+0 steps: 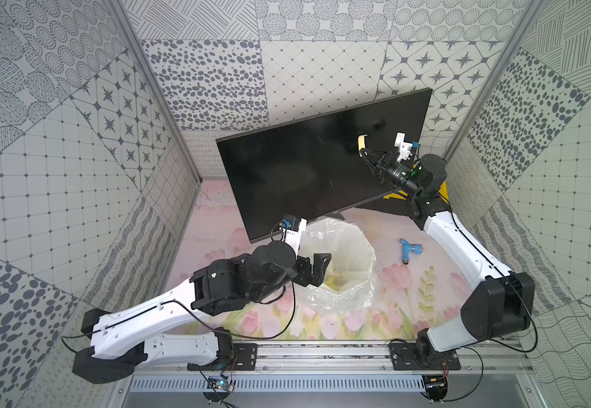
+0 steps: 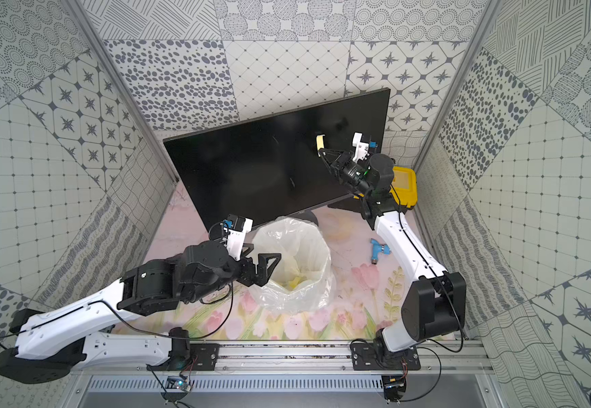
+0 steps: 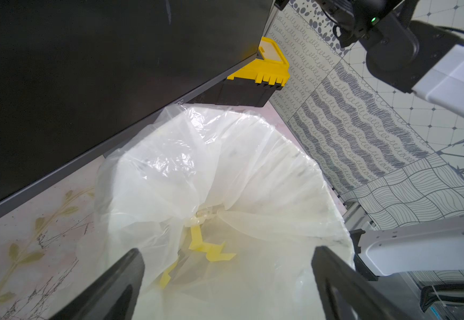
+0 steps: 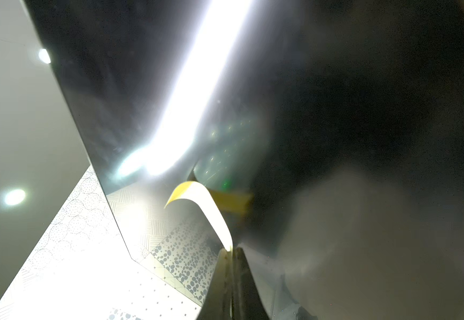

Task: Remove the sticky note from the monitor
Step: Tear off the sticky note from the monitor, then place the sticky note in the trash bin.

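The sticky note's top end [image 1: 362,139] is curling free of the monitor's screen, so my right gripper should keep going toward the bin's opening [image 1: 338,250] and let go over it.
The monitor [image 1: 315,162] [image 2: 272,166] [image 3: 86,69] [image 4: 253,110] stands tilted at the back of the table, its screen dark. A yellow sticky note [image 1: 361,144] [image 2: 319,143] [image 4: 208,210] curls away from the screen's right part. My right gripper [image 1: 361,154] [image 2: 320,154] [image 4: 232,250] is shut on the note's lower end, close to the screen. Whether the note's top end still touches the screen I cannot tell. My left gripper [image 1: 317,265] [image 2: 264,263] [image 3: 226,266] hangs open over the bin's rim, holding nothing.
A white bin [image 1: 348,261] [image 2: 301,261] [image 3: 322,177] lined with a clear bag stands in front of the monitor, with yellow paper scraps [image 3: 211,249] inside. A blue fitting [image 1: 408,250] [image 2: 378,251] lies on the floral mat. A yellow-and-black toolbox [image 2: 404,187] [image 3: 264,72] stands behind the right arm.
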Controlling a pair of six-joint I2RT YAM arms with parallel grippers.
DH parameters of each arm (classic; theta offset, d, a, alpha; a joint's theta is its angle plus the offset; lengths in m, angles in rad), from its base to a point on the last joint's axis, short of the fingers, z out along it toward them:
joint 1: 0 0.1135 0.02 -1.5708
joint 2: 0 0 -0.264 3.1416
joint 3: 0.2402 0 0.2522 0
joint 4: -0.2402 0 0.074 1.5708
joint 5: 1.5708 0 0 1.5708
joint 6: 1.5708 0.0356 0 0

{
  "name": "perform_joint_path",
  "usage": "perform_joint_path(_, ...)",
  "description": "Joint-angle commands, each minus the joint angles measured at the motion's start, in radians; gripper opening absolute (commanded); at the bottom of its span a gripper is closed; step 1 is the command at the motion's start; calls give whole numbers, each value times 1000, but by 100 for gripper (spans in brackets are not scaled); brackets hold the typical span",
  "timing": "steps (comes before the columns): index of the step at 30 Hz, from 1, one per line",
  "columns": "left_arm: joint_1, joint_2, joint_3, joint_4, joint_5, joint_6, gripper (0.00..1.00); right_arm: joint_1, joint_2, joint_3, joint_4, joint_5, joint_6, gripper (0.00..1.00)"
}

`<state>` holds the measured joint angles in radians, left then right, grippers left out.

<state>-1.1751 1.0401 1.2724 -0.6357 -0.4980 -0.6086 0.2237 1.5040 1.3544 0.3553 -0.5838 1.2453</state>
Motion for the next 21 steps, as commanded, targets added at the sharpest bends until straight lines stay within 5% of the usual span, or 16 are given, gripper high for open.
perform_joint_path(1, 0, 1, -6, 48, -12, 1, 99, -3, -75, -32, 39, -20, -5, 0)
perform_joint_path(11, 1, -2, -7, 53, -23, 2, 99, 6, -248, -106, -103, -97, -63, 0)
perform_joint_path(21, 0, -61, -7, 29, -120, -28, 99, 168, -394, -131, -653, -207, -412, 0)
